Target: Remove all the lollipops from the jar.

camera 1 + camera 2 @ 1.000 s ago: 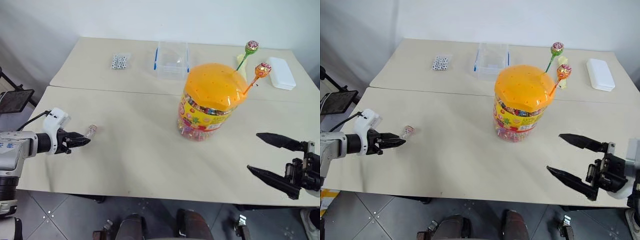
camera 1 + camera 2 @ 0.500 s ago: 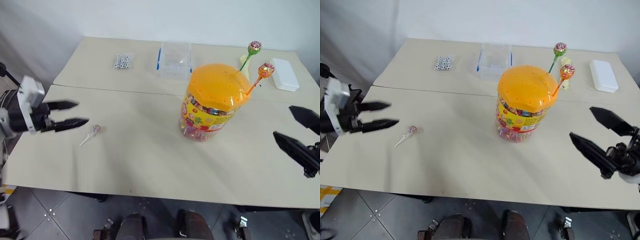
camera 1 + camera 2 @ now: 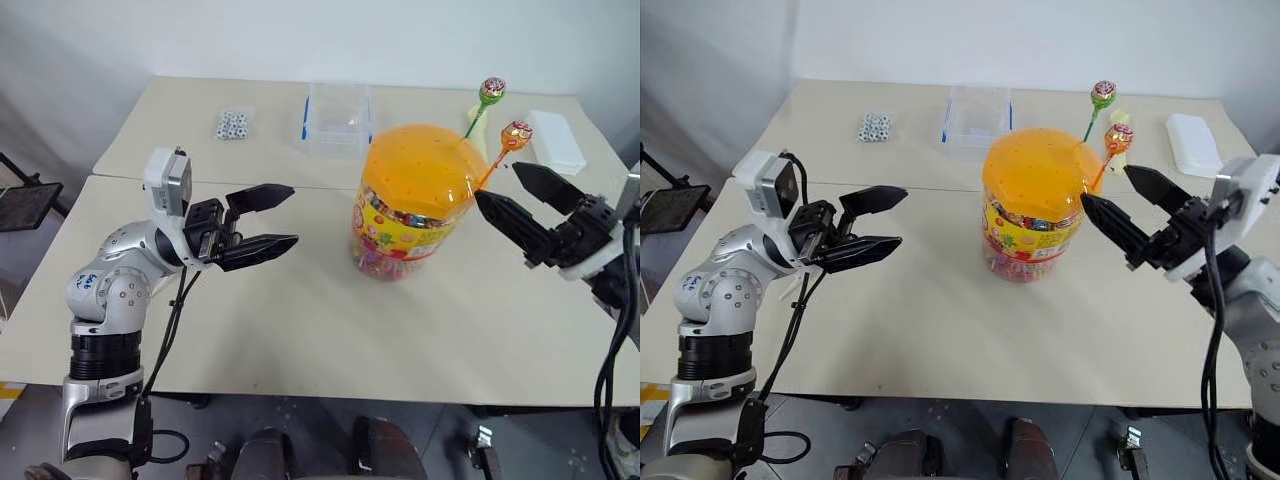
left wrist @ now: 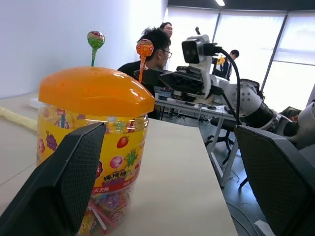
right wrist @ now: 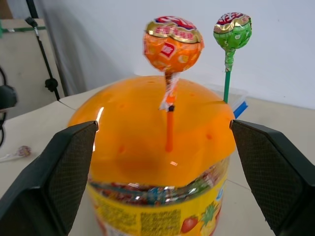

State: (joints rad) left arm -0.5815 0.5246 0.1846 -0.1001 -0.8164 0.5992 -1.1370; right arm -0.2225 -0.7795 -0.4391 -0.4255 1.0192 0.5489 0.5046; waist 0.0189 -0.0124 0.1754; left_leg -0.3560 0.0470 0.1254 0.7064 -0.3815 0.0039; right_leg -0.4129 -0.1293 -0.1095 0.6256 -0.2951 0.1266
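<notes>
The robot's right gripper should pull the orange lollipop [image 3: 516, 136] out first, because the orange and green lollipops stand on the lid's edge [image 3: 474, 166] across from the left gripper.
The jar [image 3: 412, 205], clear with an orange domed lid, stands mid-table. Two lollipops are stuck upright in its lid: an orange one [image 3: 516, 131] and, behind it, a green one [image 3: 491, 90]. My right gripper [image 3: 497, 183] hovers open just right of the jar, its fingertips close below the orange lollipop [image 5: 173, 42], touching nothing. To the left of the jar my left gripper [image 3: 292, 213] is open and empty, raised above the table and pointing at the jar [image 4: 93, 128]. A pink lollipop [image 5: 15, 153] lies on the table far left of the jar.
At the back of the table stand a clear box with blue trim [image 3: 337, 115], a cluster of white beads [image 3: 231, 124] and a flat white case [image 3: 556, 140]. A pale yellow lump [image 3: 1122, 128] lies behind the jar. People sit in the background [image 4: 157, 44].
My left gripper opened, left the pink lollipop on the table, then swung up and right toward the jar. The right gripper rose and moved forward to the orange lollipop.
</notes>
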